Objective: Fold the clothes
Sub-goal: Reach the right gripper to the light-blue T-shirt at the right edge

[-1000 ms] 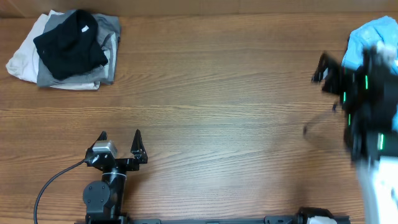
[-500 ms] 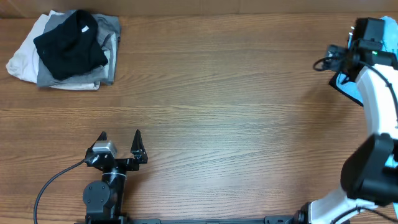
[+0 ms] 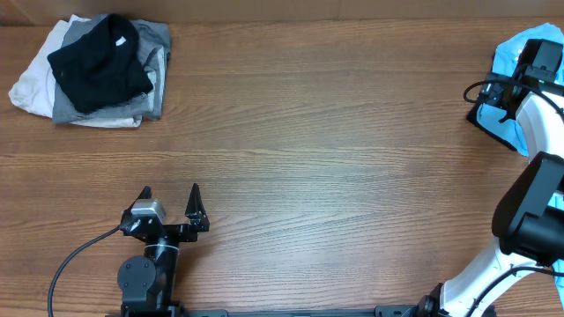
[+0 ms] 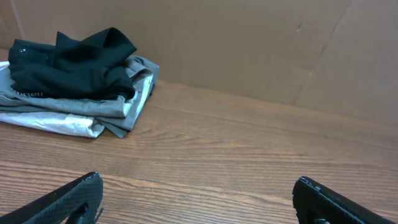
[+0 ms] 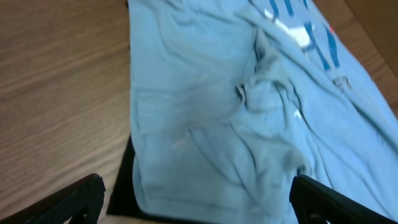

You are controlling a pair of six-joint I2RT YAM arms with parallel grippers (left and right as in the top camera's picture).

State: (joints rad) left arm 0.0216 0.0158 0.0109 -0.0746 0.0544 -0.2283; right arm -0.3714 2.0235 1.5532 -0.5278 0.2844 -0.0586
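The light blue shirt's edge [image 5: 138,168] runs between the open fingers of the robot's right gripper next to clear wood, so the right gripper keeps going down until its fingers close on that edge [image 5: 139,132].
A light blue shirt [image 3: 506,55] lies crumpled at the table's far right edge, with a dark garment [image 3: 487,121] under it. In the right wrist view the blue shirt [image 5: 211,124] fills the middle and right, a dark edge [image 5: 121,186] at its lower left. My right gripper [image 5: 196,199] is open just above the shirt, holding nothing; overhead the right arm [image 3: 533,84] covers part of it. My left gripper [image 3: 170,204] is open and empty at the front left, and its fingers show in the left wrist view [image 4: 199,199].
A stack of clothes [image 3: 92,70] sits at the back left: a black garment on top of grey and white ones. It also shows in the left wrist view [image 4: 74,81]. A cardboard wall [image 4: 261,43] runs behind the table.
The right arm has come down at the far right and now hovers over the blue shirt. The left arm has not moved.
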